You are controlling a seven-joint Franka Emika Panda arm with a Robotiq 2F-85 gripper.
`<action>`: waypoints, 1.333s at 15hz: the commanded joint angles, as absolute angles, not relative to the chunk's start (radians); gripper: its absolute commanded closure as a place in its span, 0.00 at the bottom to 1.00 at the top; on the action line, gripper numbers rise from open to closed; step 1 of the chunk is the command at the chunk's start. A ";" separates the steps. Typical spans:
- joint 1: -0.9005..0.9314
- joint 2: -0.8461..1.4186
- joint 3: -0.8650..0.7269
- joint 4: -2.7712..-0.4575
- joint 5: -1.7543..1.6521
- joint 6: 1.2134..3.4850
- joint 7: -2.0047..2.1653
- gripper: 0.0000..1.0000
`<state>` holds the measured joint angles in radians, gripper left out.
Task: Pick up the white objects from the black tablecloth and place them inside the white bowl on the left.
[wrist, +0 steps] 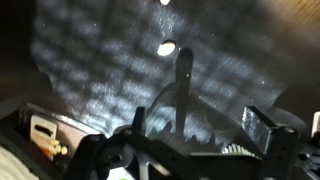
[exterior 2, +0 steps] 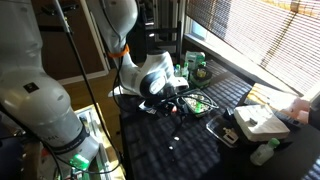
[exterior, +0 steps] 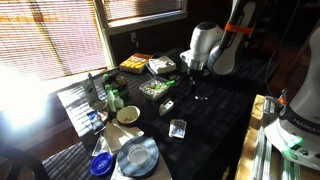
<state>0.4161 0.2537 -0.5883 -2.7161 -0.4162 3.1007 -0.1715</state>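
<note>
The white bit (wrist: 166,48) lies closer to my base than my open gripper's fingers, which straddle dark cloth (wrist: 215,92). Next, I move back over the white bit before I close them.
The black tablecloth (exterior: 215,115) covers most of the table and fills the wrist view (wrist: 90,70). One tiny white bit (wrist: 166,47) lies on it closer to my base than my gripper, and another (wrist: 164,2) lies at the top edge of that view. My gripper (wrist: 200,125) is open and empty, low over the cloth, with a dark narrow shape between the fingers. It shows in both exterior views (exterior: 192,68) (exterior 2: 170,88) at the far part of the table. The small white bowl (exterior: 128,114) stands at the cloth's edge, well away from the gripper.
A clear tray (exterior: 157,88) and food boxes (exterior: 135,63) sit near the gripper. A clear squarish container (exterior: 160,86) and an oblong greenish item (exterior: 168,105) lie mid-table. A grey-blue roll of tape, a small blue dish (exterior: 101,163) and a striped mat (exterior: 80,105) are near the bowl.
</note>
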 commanded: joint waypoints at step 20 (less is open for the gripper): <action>-0.274 0.399 -0.010 -2.564 0.192 2.838 -0.212 0.00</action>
